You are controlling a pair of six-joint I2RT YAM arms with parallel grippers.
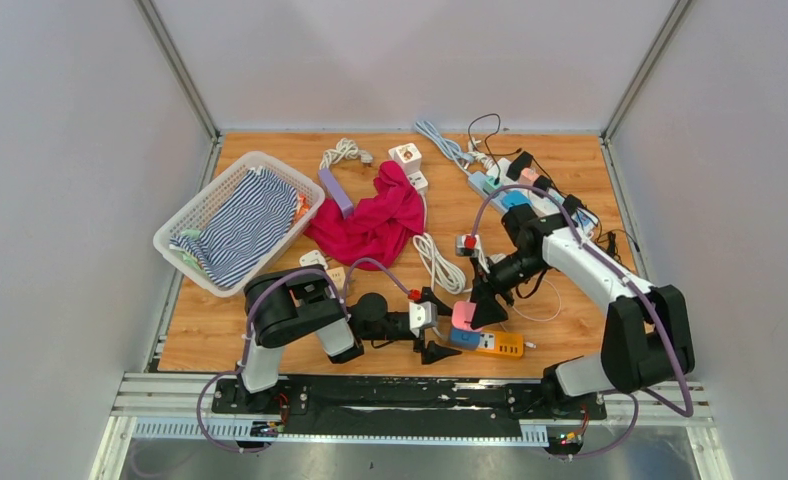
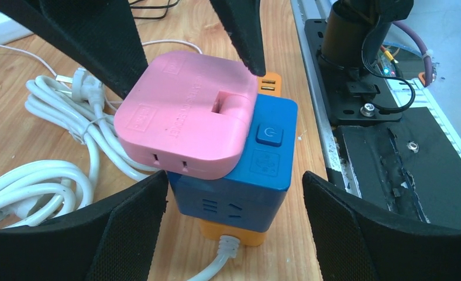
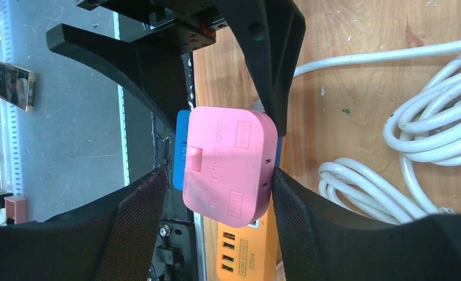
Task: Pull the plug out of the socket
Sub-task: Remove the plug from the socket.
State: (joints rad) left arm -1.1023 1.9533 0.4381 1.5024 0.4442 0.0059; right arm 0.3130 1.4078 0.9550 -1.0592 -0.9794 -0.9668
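Note:
I should grip the cube's sides (image 2: 279, 202) before my right gripper pulls the plug, because the blue cube sits askew with a gap to my left gripper's fingers.
A pink plug (image 1: 463, 316) (image 2: 181, 111) (image 3: 228, 164) sits on top of a blue socket cube (image 1: 464, 338) (image 2: 257, 170) (image 3: 180, 152). The cube stands on an orange power strip (image 1: 498, 344) (image 2: 234, 234) (image 3: 246, 252) near the table's front edge. My left gripper (image 1: 440, 326) (image 2: 234, 187) is open and straddles the blue cube, with a clear gap on one side. From above, my right gripper (image 1: 482, 308) (image 3: 217, 175) straddles the pink plug. One of its pads (image 3: 310, 222) touches the plug's side and the other stands off it.
A coiled white cable (image 1: 435, 262) (image 2: 41, 175) (image 3: 421, 146) lies just beyond the strip. A red cloth (image 1: 375, 220) and a white basket (image 1: 195, 215) holding striped fabric are further back on the left. More power strips and cables (image 1: 530, 190) lie at the back right. The metal rail (image 1: 370, 385) borders the near edge.

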